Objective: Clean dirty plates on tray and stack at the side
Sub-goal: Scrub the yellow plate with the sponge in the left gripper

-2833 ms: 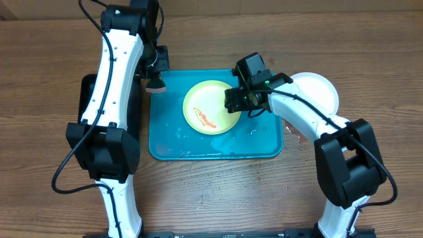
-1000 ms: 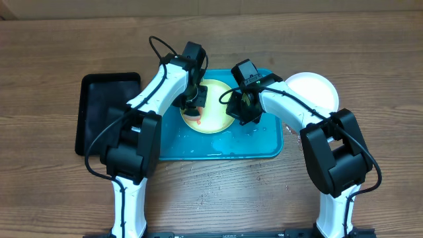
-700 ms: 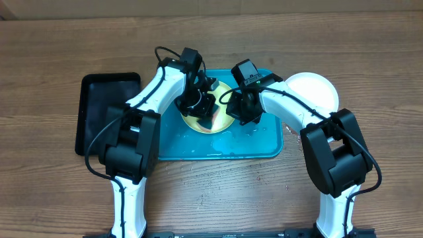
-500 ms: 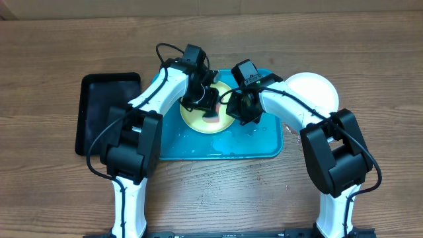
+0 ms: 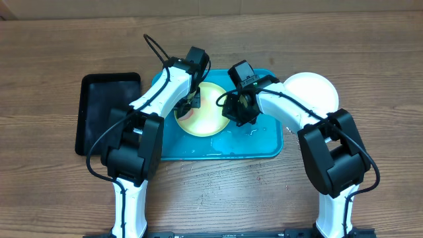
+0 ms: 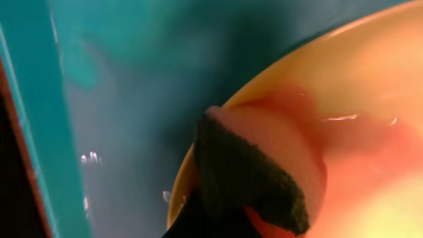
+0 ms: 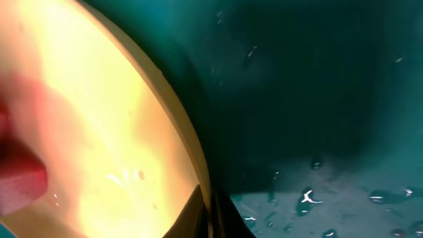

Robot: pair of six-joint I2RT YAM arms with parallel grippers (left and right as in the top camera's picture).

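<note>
The sponge (image 5: 185,116) already reaches over the yellow-green plate's rim, so my left gripper should turn back and scrub across to the plate's surface (image 5: 211,127) beside my right gripper.
A yellow-green plate (image 5: 213,116) lies in the wet turquoise tray (image 5: 254,142). My right gripper (image 5: 236,114) is shut on the plate's right rim; the right wrist view shows the rim (image 7: 192,152) pinched between the dark fingers (image 7: 198,215). My left gripper (image 5: 190,102) is shut on a pink sponge (image 6: 264,142) with a dark scrub face. The sponge presses on the plate's left edge (image 6: 357,92), where a reddish film shows. A white plate (image 5: 316,90) rests on the table right of the tray.
A black tray (image 5: 106,112) lies on the wooden table to the left of the turquoise one. Water drops (image 7: 307,197) dot the tray floor (image 6: 125,112) beside the plate. Both arms cross over the tray's back half.
The left gripper has dragged the sponge from the plate's middle back to its left rim. The red smear seen earlier no longer shows on the plate. The right gripper has closed on the rim.
</note>
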